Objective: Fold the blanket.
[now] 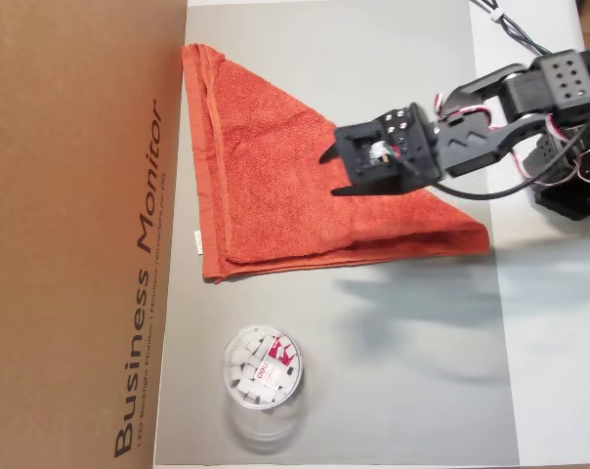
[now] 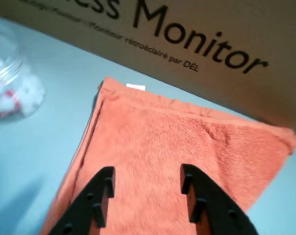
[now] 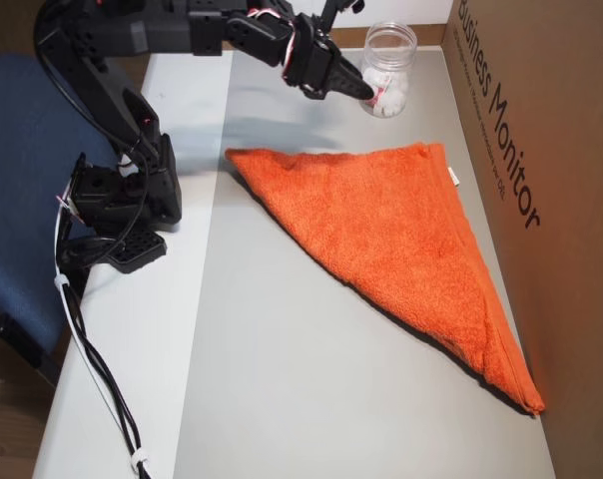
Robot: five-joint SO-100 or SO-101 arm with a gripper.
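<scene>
I expect both layers to fold over together when I lift the blanket's pointed tip (image 1: 475, 237) and carry it across, because the blanket's stacked layers (image 1: 346, 256) meet there.
The orange-red blanket (image 1: 266, 176) lies flat on the grey mat, folded into a triangle with its long hemmed side along the cardboard box. The wrist view shows the blanket (image 2: 187, 137) and its white tag (image 2: 135, 87) at the corner. In an overhead view the blanket (image 3: 401, 220) spreads from the mat's left edge to the box. My gripper (image 1: 331, 173) hovers above the triangle's slanted edge. Its black fingers stand apart in the wrist view, so the gripper (image 2: 148, 171) is open with nothing between them. The gripper (image 3: 364, 91) is raised off the cloth.
A clear plastic cup (image 1: 263, 366) with white pieces inside stands on the mat (image 1: 402, 371) near the blanket's tagged corner. A tall cardboard box (image 1: 70, 195) printed "Business Monitor" walls one side. The arm's base (image 3: 117, 205) and cables sit on the white table beside the mat.
</scene>
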